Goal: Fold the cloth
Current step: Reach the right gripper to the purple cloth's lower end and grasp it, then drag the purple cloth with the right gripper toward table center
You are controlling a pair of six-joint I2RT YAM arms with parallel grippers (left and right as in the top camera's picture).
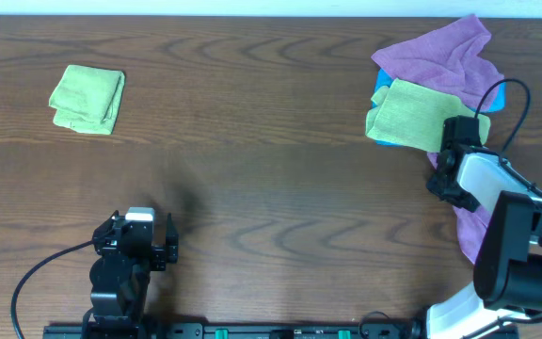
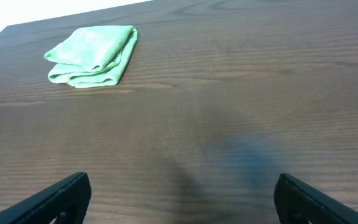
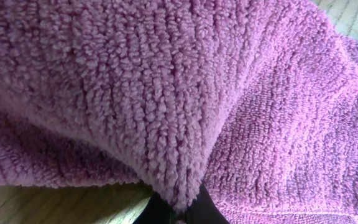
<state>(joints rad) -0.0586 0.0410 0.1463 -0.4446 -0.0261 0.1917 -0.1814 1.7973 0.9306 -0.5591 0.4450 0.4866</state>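
The purple cloth's fold (image 3: 169, 134) is in my right gripper's fingers and clear wood (image 1: 194, 193) is by my left gripper, so my right gripper should go there next and let go of the cloth.
The cloth (image 3: 185, 93), a purple-mauve microfibre towel, fills the right wrist view, bunched into a fold that runs down between the jaws. My right gripper (image 3: 182, 211) is shut on that fold. In the overhead view the right gripper (image 1: 443, 184) is at the right side of the table, and a part of the cloth (image 1: 469, 231) shows beneath the arm; the rest is hidden by the arm. My left gripper (image 2: 179, 199) is open and empty above bare wood, at the table's front left in the overhead view (image 1: 142, 226).
A folded yellow-green cloth (image 1: 87, 98) lies at the back left; it also shows in the left wrist view (image 2: 93, 55). At the back right another rumpled purple cloth (image 1: 440, 52) lies under a yellow-green cloth (image 1: 412, 115), with a blue piece (image 1: 382, 89) below.
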